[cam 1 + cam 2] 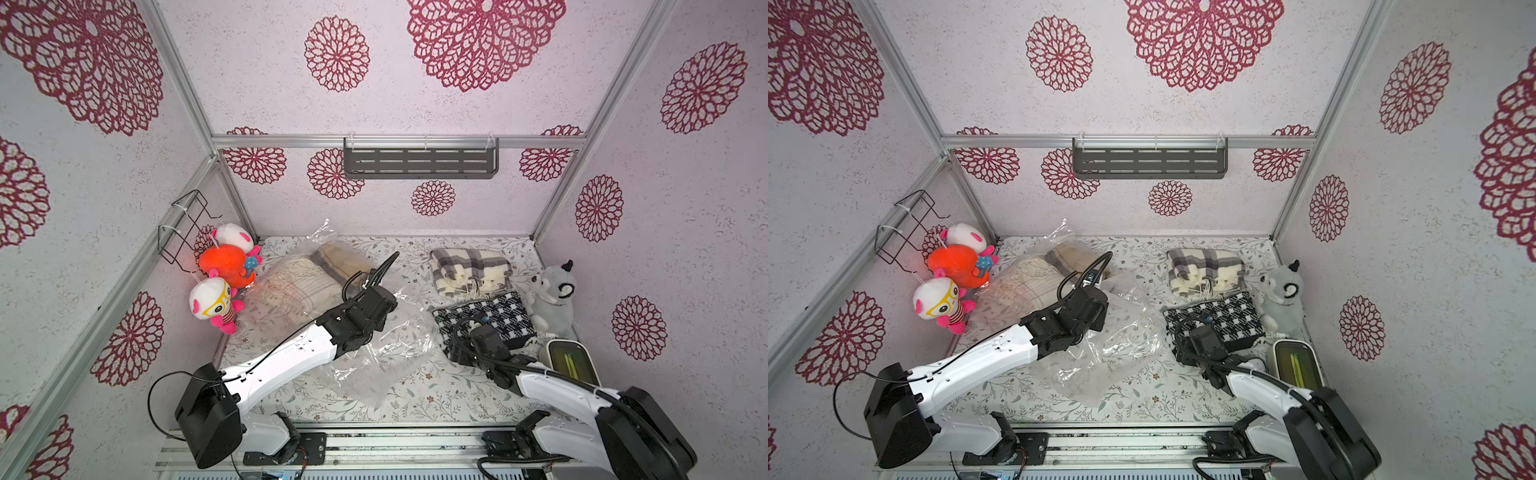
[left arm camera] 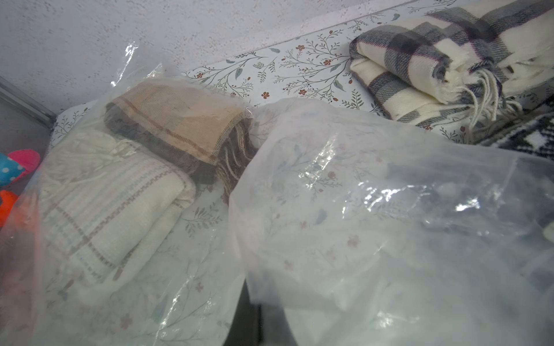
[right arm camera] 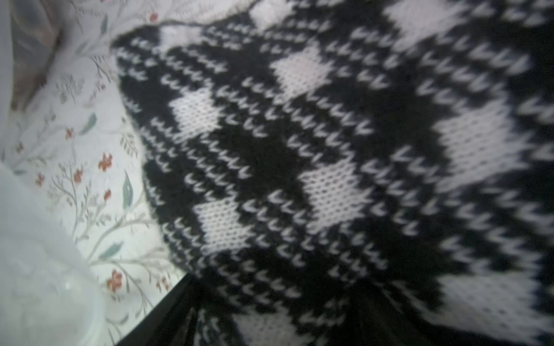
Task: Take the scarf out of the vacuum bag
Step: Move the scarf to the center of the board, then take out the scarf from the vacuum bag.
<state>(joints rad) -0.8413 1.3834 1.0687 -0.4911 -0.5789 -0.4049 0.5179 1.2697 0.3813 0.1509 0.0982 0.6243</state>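
Note:
The vacuum bag's plastic (image 2: 262, 271) is held up by my left gripper. Next, my right gripper leaves the knit scarf and reaches in for the beige-brown scarf's fringe (image 2: 234, 157).
The vacuum bag (image 1: 386, 345) (image 1: 1125, 332) is a big clear crinkly sheet spread over the table's left and middle. Two folded scarves lie inside its far end: a cream one (image 1: 299, 286) (image 2: 114, 215) and a beige-brown one (image 1: 336, 257) (image 2: 180, 119). My left gripper (image 1: 384, 309) (image 2: 257, 317) is shut on a fold of the bag's plastic, which is lifted and drapes over the jaws. A black-and-white knit scarf (image 1: 494, 309) (image 3: 299, 149) lies outside the bag at the right. My right gripper (image 1: 482, 328) (image 3: 269, 314) grips its near edge, the jaws wide around bunched fabric.
A grey plaid scarf (image 1: 469, 270) (image 2: 434, 69) lies behind the knit one. A grey plush (image 1: 552, 295) and a white box (image 1: 569, 361) stand at the right edge. Plush toys (image 1: 224, 266) and a wire rack (image 1: 183, 228) hang on the left wall; a shelf (image 1: 419, 160) is on the back wall.

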